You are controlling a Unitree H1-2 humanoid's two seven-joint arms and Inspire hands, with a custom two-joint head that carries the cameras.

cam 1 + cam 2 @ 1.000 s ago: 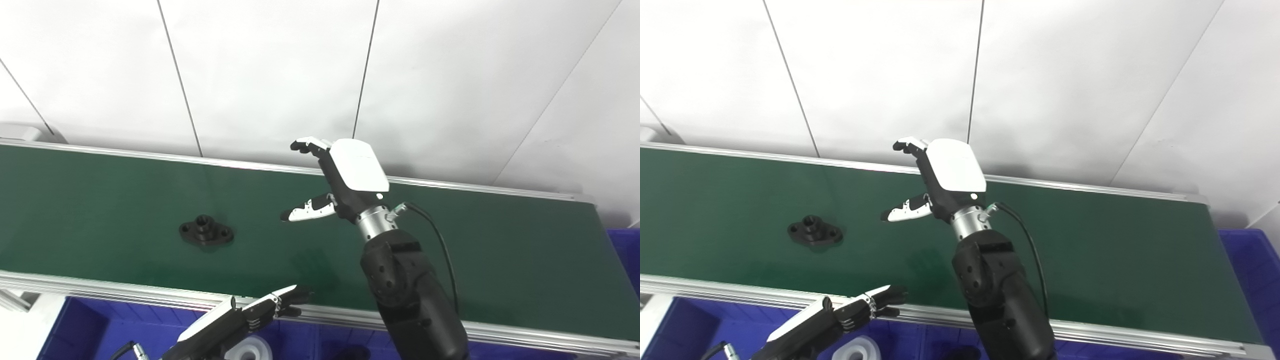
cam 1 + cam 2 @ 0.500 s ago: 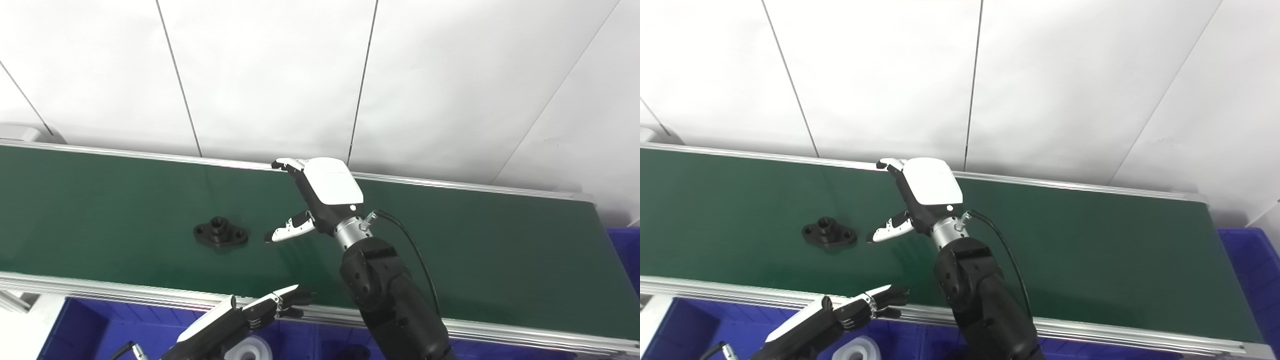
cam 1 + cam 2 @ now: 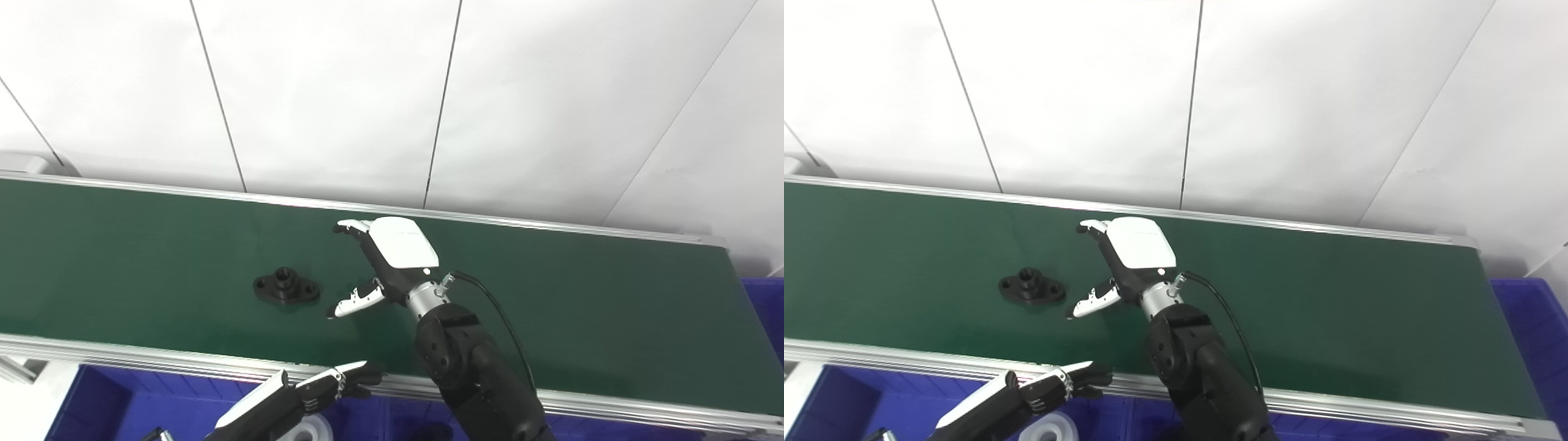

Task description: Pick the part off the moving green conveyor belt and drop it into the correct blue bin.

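Observation:
A dark shape (image 3: 431,432) shows in the bin next to the white part's, so I expect matching black parts in there when I carry the black flanged part (image 3: 286,286) over.
A black flanged part (image 3: 286,288) lies flat on the green conveyor belt (image 3: 122,245), left of centre. My right hand (image 3: 386,257) hovers low over the belt just right of the part, open, with its thumb (image 3: 354,301) pointing towards the part and a small gap between them. Its fingers curl forward above the belt and hold nothing. My left hand (image 3: 318,386) sits below the belt's near rail, fingers loosely extended, empty.
Blue bins (image 3: 116,404) run under the belt's near rail; a white ring-shaped part (image 3: 309,429) lies in one. Another blue bin (image 3: 765,306) stands past the belt's right end. White wall panels rise behind the belt.
The black part has ridden the belt to the right. My right hand has come down and left towards it, closing the gap. My left hand has dropped slightly.

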